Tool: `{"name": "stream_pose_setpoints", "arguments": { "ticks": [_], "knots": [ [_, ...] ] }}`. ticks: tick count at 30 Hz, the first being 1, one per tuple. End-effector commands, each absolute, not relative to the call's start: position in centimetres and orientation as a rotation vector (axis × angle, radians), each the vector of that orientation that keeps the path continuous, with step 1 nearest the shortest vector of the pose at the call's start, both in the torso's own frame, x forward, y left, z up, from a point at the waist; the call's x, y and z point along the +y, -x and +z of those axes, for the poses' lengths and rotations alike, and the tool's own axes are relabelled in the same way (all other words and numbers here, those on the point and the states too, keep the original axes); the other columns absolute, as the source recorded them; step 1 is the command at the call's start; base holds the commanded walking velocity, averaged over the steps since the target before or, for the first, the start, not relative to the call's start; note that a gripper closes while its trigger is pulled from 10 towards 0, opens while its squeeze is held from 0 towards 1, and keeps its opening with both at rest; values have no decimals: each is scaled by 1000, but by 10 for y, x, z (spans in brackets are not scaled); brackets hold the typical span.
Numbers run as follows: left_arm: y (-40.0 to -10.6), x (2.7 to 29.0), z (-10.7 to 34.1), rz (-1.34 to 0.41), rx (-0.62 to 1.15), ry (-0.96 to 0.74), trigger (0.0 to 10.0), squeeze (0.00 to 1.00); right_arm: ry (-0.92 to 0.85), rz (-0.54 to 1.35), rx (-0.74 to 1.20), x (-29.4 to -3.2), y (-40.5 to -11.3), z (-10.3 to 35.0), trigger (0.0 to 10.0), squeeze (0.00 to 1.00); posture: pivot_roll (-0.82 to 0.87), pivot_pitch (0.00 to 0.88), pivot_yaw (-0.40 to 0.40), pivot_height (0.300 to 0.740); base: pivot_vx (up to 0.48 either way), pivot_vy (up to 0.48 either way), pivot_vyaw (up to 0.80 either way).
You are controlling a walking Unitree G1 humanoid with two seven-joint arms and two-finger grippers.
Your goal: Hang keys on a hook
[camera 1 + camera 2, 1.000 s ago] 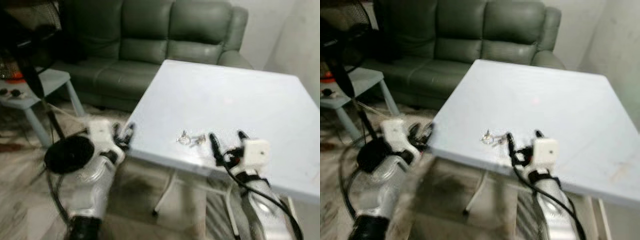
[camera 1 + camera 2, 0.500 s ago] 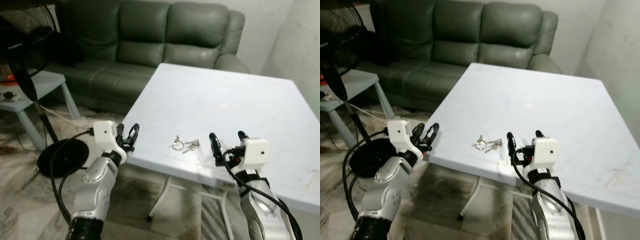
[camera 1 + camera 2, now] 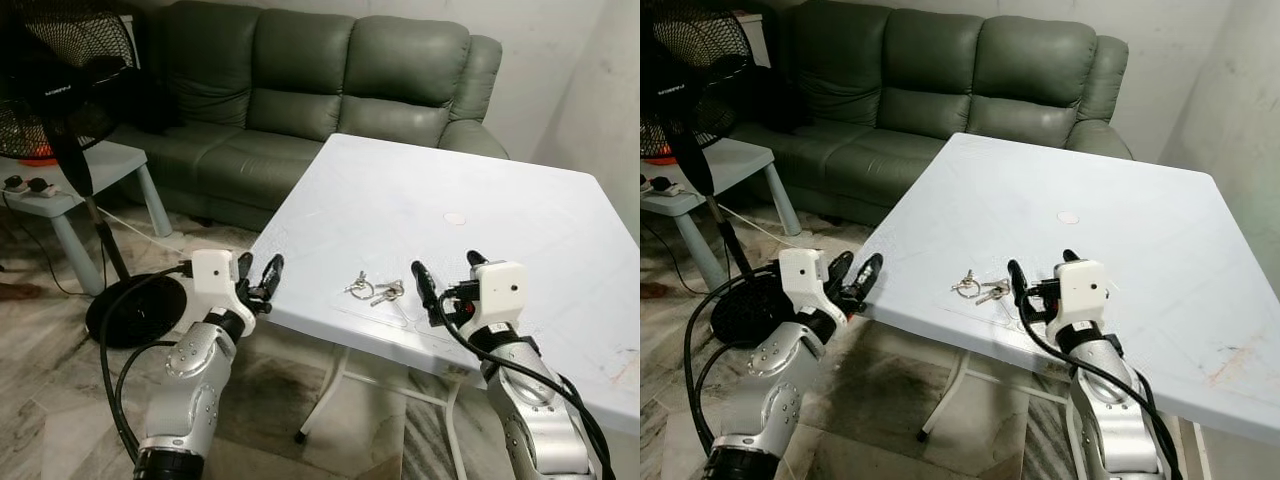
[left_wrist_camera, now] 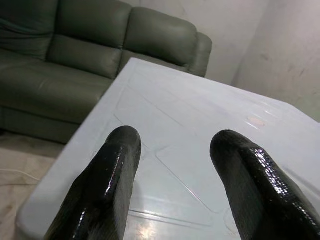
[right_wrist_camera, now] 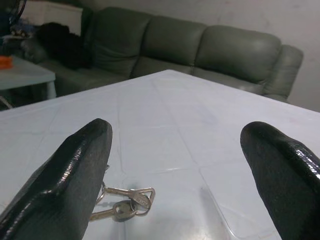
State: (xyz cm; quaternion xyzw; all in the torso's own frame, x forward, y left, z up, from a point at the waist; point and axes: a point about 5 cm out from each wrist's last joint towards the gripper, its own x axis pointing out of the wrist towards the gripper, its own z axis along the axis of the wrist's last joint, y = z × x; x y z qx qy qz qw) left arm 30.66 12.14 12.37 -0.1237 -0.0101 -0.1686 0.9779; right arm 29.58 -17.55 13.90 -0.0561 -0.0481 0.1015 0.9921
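My gripper will lift the key on the round ring, and the other keys should stay behind because they have their own angular ring.
A small bunch of silver keys lies on the white table, close to its front edge. My right gripper hovers open just to the right of the keys, fingers pointing toward the sofa. My left gripper stands open at the table's front left corner, a little above the tabletop's edge. Its two fingers point over the bare tabletop.
A dark green sofa stands behind the table. At the left are a black standing fan with its round base on the floor and a small pale blue side table. A wall rises at the right.
The camera has steadied and shifted, so the blur is gone. My left gripper has moved nearer the table corner. My right gripper has stayed beside the keys. The keys lie where they were.
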Motion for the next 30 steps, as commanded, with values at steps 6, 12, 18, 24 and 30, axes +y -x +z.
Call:
{"name": "stream_pose_setpoints", "arguments": {
  "ticks": [6,12,18,24,30],
  "knots": [
    [-297,115,126,-360,-17,236,10000,0,144,226,-60,-171,-304,143,10000,0,9,7,-63,740,0,0,0],
    [-290,114,126,-360,-7,244,10000,0,161,231,-40,-162,-308,144,10000,0,20,46,-75,740,0,0,0],
    [-284,112,128,-373,0,244,10000,0,151,231,-5,-150,-314,147,10000,0,24,82,-84,740,0,0,0],
    [-274,108,127,-387,21,243,10000,0,161,210,15,-143,-323,152,10000,0,26,117,-93,740,0,0,0],
    [-267,107,127,-381,38,252,10000,0,143,210,42,-135,-332,154,10000,0,39,152,-105,740,0,0,0]
  ]
}}
